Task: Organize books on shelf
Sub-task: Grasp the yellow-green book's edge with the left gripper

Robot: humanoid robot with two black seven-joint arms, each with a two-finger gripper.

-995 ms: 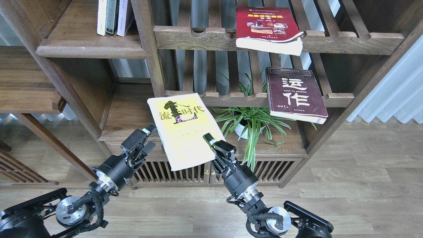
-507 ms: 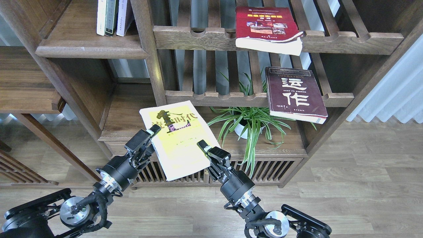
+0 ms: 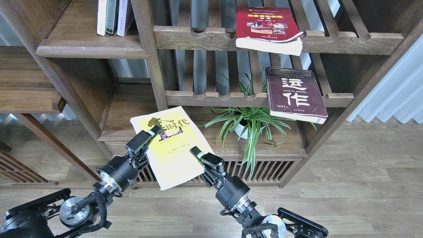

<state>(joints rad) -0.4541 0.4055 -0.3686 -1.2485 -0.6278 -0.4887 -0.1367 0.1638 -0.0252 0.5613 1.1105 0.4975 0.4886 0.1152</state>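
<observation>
I expect the book (image 3: pixel 174 152) to stay flat when my left gripper carries it, because the yellow-green book's top edge (image 3: pixel 157 112) stays straight out from my right gripper.
The yellow-green book (image 3: pixel 168 148) hangs tilted in front of the low cabinet. My right gripper (image 3: pixel 198 156) is shut on its lower right edge. My left gripper (image 3: pixel 149 138) stands open astride the book's left edge, one finger over the cover and the other hidden beneath. The dark maroon book (image 3: pixel 292 94) lies on the lower slatted rack and overhangs its rail. On the upper slatted rack rests the red book (image 3: pixel 266 28), its pages drooping over the front rail. The solid shelf (image 3: pixel 82 51) is at the upper left.
Three upright books (image 3: pixel 110 16) stand at the right end of the solid shelf. A potted spider plant (image 3: pixel 248 124) sits on the cabinet top (image 3: pixel 290 145), right of the held book. A bookcase post (image 3: pixel 148 49) separates the solid shelf from the racks.
My right gripper has carried the yellow-green book down and to the left. The book's left edge has slid in between the left gripper's fingers. The other five books have not moved.
</observation>
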